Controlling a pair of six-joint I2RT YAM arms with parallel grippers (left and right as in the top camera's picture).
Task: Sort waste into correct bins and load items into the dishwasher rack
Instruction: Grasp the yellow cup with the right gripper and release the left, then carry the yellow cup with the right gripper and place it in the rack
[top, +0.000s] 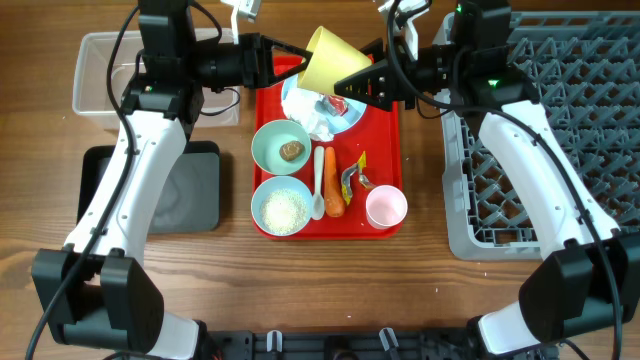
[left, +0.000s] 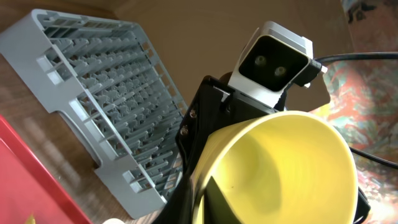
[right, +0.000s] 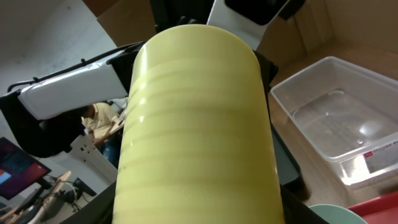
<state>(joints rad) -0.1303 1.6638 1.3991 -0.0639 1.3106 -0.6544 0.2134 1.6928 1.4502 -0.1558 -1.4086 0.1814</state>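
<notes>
The robot's left gripper is holding the yellow cup's rim, far from the dishwasher rack, so it should pass the cup to the robot's right gripper for loading.
The yellow cup hangs tilted above the red tray, between both grippers. My left gripper is shut on its rim, one finger inside the cup. My right gripper has a finger against each side of the cup. On the tray lie a pale blue plate with white tissue, a bowl with a brown lump, a bowl of rice grains, a white spoon, a carrot, a wrapper and a pink cup.
The grey dishwasher rack stands to the right of the tray and shows in the left wrist view. The clear tub is at the back left, also in the right wrist view. The black bin lies in front of it.
</notes>
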